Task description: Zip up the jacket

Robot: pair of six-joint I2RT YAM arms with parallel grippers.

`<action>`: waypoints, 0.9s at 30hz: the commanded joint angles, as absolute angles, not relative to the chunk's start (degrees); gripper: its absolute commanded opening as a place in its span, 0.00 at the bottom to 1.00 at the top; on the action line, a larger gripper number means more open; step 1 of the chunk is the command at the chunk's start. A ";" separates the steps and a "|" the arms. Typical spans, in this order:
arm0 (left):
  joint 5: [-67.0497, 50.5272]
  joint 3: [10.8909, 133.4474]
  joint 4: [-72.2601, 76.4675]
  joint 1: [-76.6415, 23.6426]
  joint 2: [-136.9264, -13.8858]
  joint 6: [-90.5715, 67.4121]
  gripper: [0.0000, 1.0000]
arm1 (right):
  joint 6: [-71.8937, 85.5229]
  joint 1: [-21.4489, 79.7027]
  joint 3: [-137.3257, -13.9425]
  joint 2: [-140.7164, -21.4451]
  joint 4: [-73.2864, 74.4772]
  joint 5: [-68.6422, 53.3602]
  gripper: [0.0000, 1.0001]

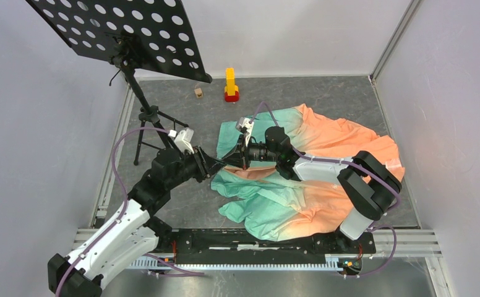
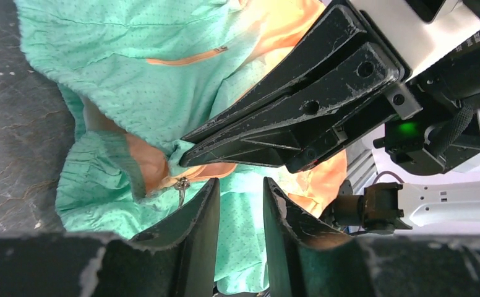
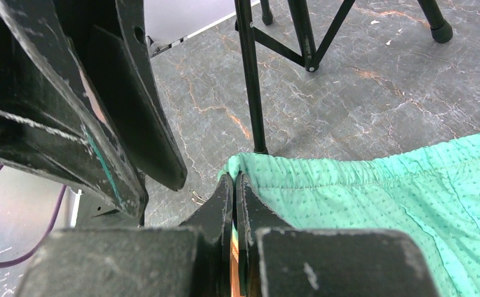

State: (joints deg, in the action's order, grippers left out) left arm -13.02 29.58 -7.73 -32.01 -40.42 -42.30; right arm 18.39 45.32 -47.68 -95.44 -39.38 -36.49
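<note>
The robot's right gripper is pinching the hem edge just above the free zipper pull, so its left gripper should take hold of that hem edge and free the right gripper.
The jacket lies crumpled on the dark table, mint green fading to peach. My right gripper is shut on its green hem edge, and orange zipper tape shows between the pads. In the left wrist view the right fingers pinch the fabric just above the metal zipper pull, which hangs free. My left gripper is open right below, its left finger beside the pull; only green cloth lies behind the gap. An orange pocket strip shows higher up. From above, both grippers meet at the jacket's left edge.
A black music stand on a tripod stands at the back left, with one leg close to the grippers. A yellow and red block tower and a small wooden cube sit at the back. Walls enclose the table.
</note>
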 commanded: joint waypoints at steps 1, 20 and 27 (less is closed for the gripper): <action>-7.33 34.44 -13.55 -32.05 -40.38 -41.78 0.39 | 18.76 45.33 -49.92 -95.18 -42.01 -37.87 0.00; -19.80 29.86 0.84 -22.24 -46.37 -54.20 0.54 | 18.23 45.30 -48.50 -94.01 -44.04 -38.81 0.00; -17.88 28.73 -1.52 -22.30 -46.11 -54.04 0.52 | 18.70 45.29 -48.19 -93.77 -44.77 -38.59 0.00</action>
